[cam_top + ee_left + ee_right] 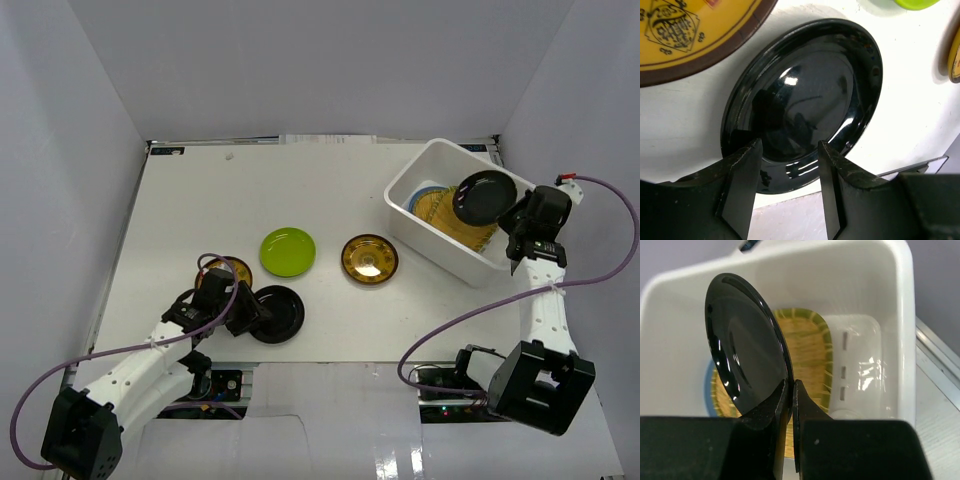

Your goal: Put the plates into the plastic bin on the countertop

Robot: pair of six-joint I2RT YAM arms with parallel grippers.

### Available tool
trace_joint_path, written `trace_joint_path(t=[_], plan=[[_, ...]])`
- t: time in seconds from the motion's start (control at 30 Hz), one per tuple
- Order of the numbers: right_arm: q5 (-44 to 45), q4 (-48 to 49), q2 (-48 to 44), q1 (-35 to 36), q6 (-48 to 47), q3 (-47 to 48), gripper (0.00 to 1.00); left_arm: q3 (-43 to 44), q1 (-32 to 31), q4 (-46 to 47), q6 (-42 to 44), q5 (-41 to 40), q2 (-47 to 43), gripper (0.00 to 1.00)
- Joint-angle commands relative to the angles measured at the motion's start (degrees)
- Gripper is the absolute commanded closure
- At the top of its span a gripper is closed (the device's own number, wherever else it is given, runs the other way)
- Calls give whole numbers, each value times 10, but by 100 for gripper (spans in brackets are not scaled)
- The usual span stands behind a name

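I should move back and put my left gripper's fingers on either side of the flat black plate's edge (727, 125) farthest from the bin, because both fingers are over the flat black plate (790, 132) now.
My right gripper (513, 214) (791, 385) is shut on the rim of a glossy black plate (485, 195) (742, 345), holding it on edge above the white plastic bin (440, 250) (900, 315). Inside the bin lie a woven straw-coloured plate (807, 350) and a light blue plate (707, 390). On the countertop (200, 200), my left gripper (250, 312) (787, 170) is open, its fingers (742, 185) hovering over a second black plate (280, 313) (805, 100) that lies flat. A gold-amber plate (226, 270) (685, 30) sits beside it, partly hidden by the arm.
A lime green plate (287, 251) and another gold-amber plate (369, 258) lie mid-countertop. Pale grey walls enclose the countertop. The countertop's front edge runs just below the left gripper. The right arm's cable (620, 230) loops beside the bin.
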Motion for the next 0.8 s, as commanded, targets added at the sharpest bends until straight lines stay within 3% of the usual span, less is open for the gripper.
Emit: trace_joint_path(t=[0.0,0.17,0.27,0.3,0.37,0.4,0.47,0.63,0.77], plan=[[-14,27,16,-6,4,-20,92,-3,-4,9,-5,-22,-4,42],[-41,37,40,-6,15,-45,92,1,-5,3,-4,-31,5,44],[-68,42,48,-6,19,-66,90,5,-5,0,-5,-41,0,52],[-81,51,46,-6,20,-72,78,5,-5,0,-4,-45,-2,60],[-86,54,44,-6,18,-77,58,7,-5,0,-2,-46,-6,65],[-88,52,43,-6,17,-74,51,7,-5,0,-2,-46,-7,74],[-102,53,28,-6,17,-66,32,8,-5,0,-2,-45,-12,80],[-191,72,-22,11,41,-58,24,12,-5,0,0,-51,-22,100],[-237,105,-68,92,54,-79,16,20,-5,-1,10,-49,-38,100]])
